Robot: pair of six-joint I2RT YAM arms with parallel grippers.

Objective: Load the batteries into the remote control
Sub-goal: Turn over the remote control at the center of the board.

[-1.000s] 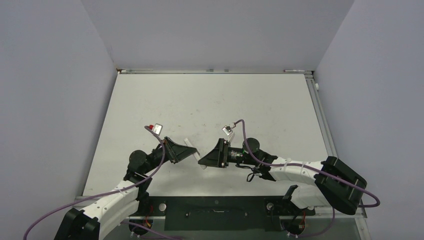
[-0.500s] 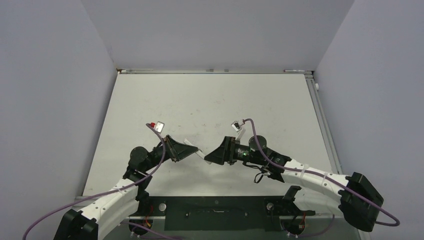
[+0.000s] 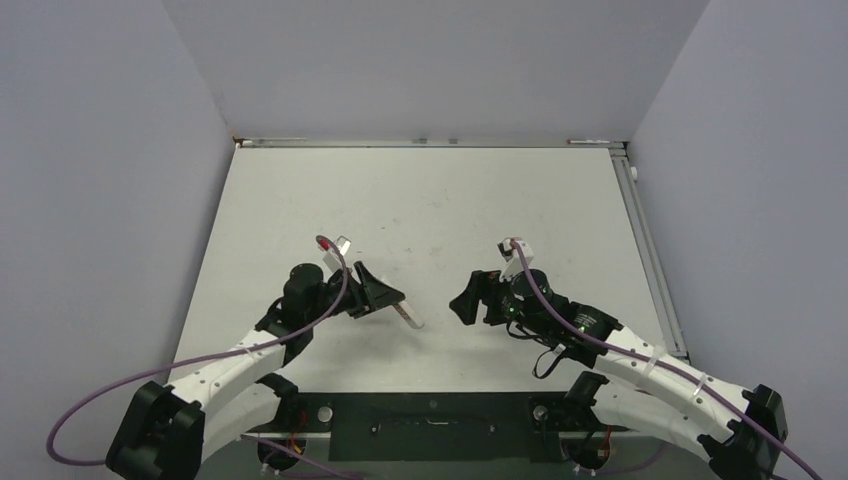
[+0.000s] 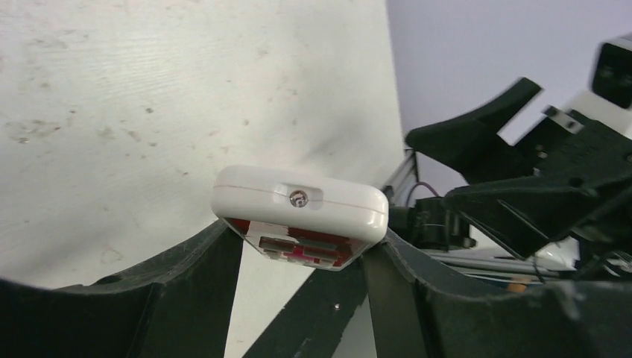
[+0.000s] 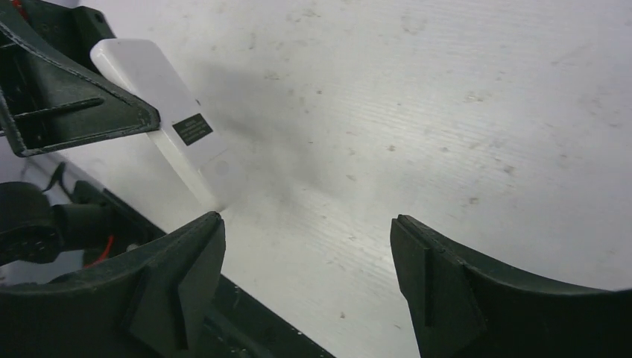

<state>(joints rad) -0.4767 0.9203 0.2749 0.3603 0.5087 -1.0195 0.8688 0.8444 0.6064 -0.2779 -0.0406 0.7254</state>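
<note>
The remote control's white back [image 5: 168, 91] is closed and the table [image 3: 424, 336] below is clear, so the robot's left gripper keeps turning the remote control's red side up until the remote control lies flat.
My left gripper [image 3: 388, 299] is shut on the remote control [image 3: 407, 314], a small white bar held above the table, sticking out to the right and tilted down. In the left wrist view the remote [image 4: 299, 203] sits between the jaws end-on, with its red button face turned downward. In the right wrist view its plain white back with a small dark label [image 5: 165, 91] shows at upper left, held by the left gripper [image 5: 74, 112]. My right gripper [image 3: 466, 299] [image 5: 307, 233] is open and empty, a short way right of the remote. No batteries are in view.
The white table [image 3: 430, 200] has grey walls on three sides and a metal rail [image 3: 640, 230] along its right edge. A black mounting plate [image 3: 430, 425] lies at the near edge between the arm bases. Purple cables [image 3: 110, 400] trail from both arms.
The right gripper has pulled back to the right, away from the remote's end. The left arm has lowered the remote and tilted it down. The gap between the two grippers has widened.
</note>
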